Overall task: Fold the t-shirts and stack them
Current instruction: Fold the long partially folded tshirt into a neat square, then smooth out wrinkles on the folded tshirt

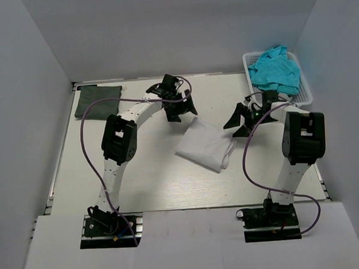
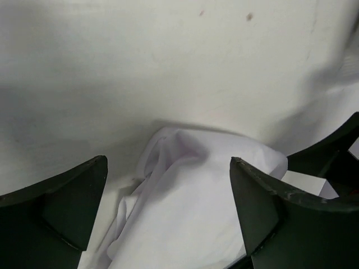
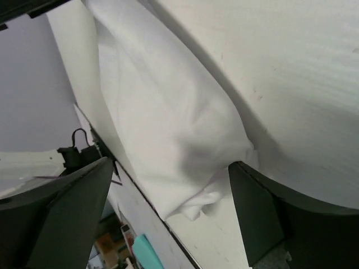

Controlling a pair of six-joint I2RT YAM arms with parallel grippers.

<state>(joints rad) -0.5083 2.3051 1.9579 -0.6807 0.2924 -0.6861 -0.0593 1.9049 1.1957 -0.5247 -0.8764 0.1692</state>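
Note:
The white t-shirt's far edge (image 1: 213,128) angles toward my right gripper, so next I press on the shirt with both open grippers and turn it straight before grabbing its far corners (image 1: 233,142).
A white t-shirt (image 1: 205,144) lies folded into a rough square at the middle of the table. My left gripper (image 1: 181,109) hovers open just above its far left corner; in the left wrist view the white t-shirt (image 2: 190,213) lies slack between the spread fingers of that gripper (image 2: 168,207), untouched. My right gripper (image 1: 240,124) stands open beside the shirt's right corner; the right wrist view shows the cloth (image 3: 162,123) ahead of its jaws (image 3: 168,218), free. A dark grey-green t-shirt (image 1: 98,101) lies folded at the far left. Teal t-shirts (image 1: 275,72) are heaped in the basket.
The white lattice basket (image 1: 305,83) stands at the far right corner, close behind the right arm. Grey walls enclose the table on three sides. Cables loop along both arms.

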